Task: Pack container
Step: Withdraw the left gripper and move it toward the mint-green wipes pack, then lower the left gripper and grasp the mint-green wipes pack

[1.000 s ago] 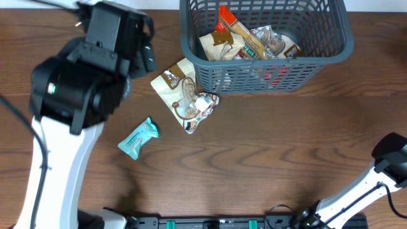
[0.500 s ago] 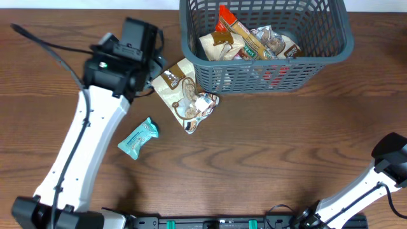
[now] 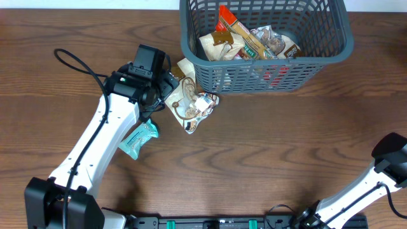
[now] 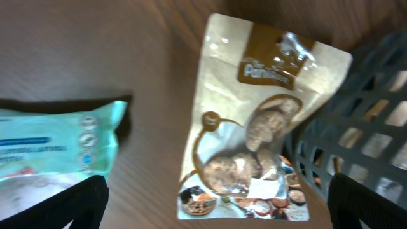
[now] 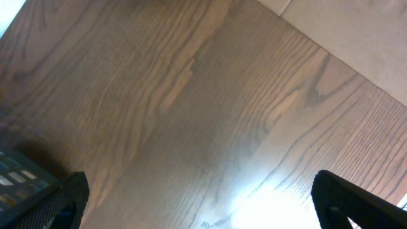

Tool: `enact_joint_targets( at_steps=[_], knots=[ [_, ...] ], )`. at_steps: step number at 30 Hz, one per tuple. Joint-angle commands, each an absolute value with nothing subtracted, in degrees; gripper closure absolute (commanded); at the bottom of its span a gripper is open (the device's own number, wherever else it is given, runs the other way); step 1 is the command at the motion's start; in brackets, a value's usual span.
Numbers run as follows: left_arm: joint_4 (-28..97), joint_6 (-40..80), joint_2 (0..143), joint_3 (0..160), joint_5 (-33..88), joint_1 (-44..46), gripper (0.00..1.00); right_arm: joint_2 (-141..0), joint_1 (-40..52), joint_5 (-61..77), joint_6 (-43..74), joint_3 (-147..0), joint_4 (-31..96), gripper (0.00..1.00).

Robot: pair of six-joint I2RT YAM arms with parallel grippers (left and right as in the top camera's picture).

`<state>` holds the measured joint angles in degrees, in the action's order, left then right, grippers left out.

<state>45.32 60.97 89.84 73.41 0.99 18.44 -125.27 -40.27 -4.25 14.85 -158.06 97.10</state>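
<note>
I should take the open-lying teal packet first, because the beige snack pouch lies tight against the basket's side and leaves little room for my left gripper's finger.
The container, a dark grey-blue slotted basket, stands at the table's far edge and holds several snack packets. A beige snack pouch lies flat just left of its front wall. A teal packet lies farther front-left. My left gripper hovers over the pouch's left part. In the left wrist view it is open and empty, with the pouch between its fingers, the teal packet at the left and the basket wall at the right. My right gripper is open and empty over bare wood.
The right arm's base link sits at the table's front right corner. The right wrist view shows the table edge and pale floor beyond it. The brown wooden table lies in front of the basket.
My left arm has swung down and to the right, from high at the far left to just over the beige pouch. The packets, basket and right arm have not moved.
</note>
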Motion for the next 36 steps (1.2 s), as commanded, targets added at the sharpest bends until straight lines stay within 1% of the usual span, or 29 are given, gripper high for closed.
enact_joint_targets(
  at_steps=[1,3,7,10,11,14,20,22,29,33,34,36],
  knots=[
    [44.93,59.22,90.87,72.23,4.71,18.33,0.01,-125.29,-40.42,-4.03,14.55,-158.17,97.27,0.01],
    [47.07,59.70,91.09,72.20,5.13,18.33,0.02,-125.27,-40.42,-4.03,14.55,-158.17,97.27,0.01],
    [56.95,66.46,91.09,72.23,4.10,17.47,0.01,-125.29,-40.42,-4.03,14.55,-158.17,97.27,0.00],
    [61.60,65.04,90.98,72.23,2.72,16.73,0.01,-125.27,-40.42,-4.03,14.55,-158.17,97.27,0.01],
    [62.57,63.26,90.91,72.23,2.07,16.60,0.01,-125.29,-40.42,-4.03,14.55,-158.17,97.27,0.01],
    [62.76,51.90,90.87,72.23,-0.97,16.38,0.01,-125.27,-40.42,-4.03,14.55,-158.17,97.27,0.01],
    [62.33,26.37,90.87,72.23,-13.41,16.03,0.01,-125.29,-40.42,-4.03,14.55,-158.17,97.27,0.01],
    [62.37,23.94,90.89,72.23,-15.18,15.33,0.01,-125.27,-40.42,-4.03,14.55,-158.17,97.27,0.01],
    [64.55,22.20,90.89,72.23,-15.70,12.69,0.01,-125.29,-40.42,-4.03,14.55,-158.17,97.27,0.01],
    [65.45,23.24,90.89,72.23,-11.73,12.49,0.01,-125.27,-40.42,-4.03,14.55,-158.17,97.27,0.01],
    [65.30,26.61,90.89,72.23,-10.37,12.49,0.01,-125.29,-40.42,-4.03,14.55,-158.17,97.27,0.01],
    [65.67,38.39,90.89,72.23,-7.46,12.49,0.01,-125.27,-40.42,-4.03,14.55,-158.17,97.27,0.01]
  ],
)
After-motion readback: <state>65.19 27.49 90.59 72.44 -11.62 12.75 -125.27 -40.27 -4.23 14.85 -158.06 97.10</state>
